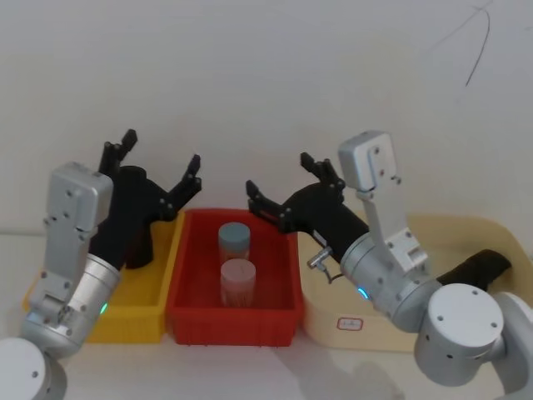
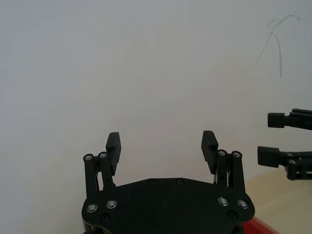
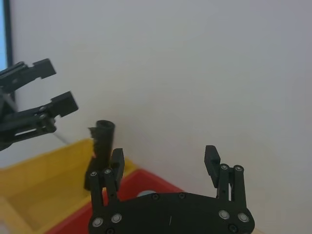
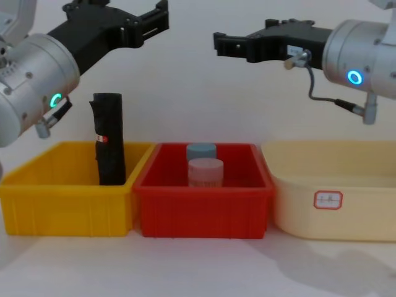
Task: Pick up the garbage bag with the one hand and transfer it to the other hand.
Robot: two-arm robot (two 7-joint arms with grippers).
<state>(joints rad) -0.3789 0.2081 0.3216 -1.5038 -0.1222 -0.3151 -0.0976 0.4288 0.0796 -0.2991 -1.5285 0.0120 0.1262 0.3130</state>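
Observation:
My gripper will leave the blue-lidded jar (image 4: 202, 153) standing when it lifts the pink jar away, because the blue lid (image 4: 202, 149) sits level behind the pink jar.
The garbage bag (image 4: 109, 139) is a black roll with a small red-and-white label, standing upright at the back of the yellow bin (image 4: 62, 207); the garbage bag (image 3: 103, 139) also shows in the right wrist view. My left gripper (image 1: 160, 158), on the arm with the green ring, hangs open above that bin, well over the roll and holding nothing. My right gripper (image 1: 281, 175), on the arm with the blue ring, is raised above the red bin (image 1: 233, 321), open and empty. The two grippers point toward each other across a gap.
The red bin holds a blue-lidded jar (image 1: 235, 236) and a pink jar (image 1: 237, 279). A beige tub (image 1: 350, 321) stands on the right with a black roll-like object (image 1: 476, 267) lying in it. A white wall closes the back.

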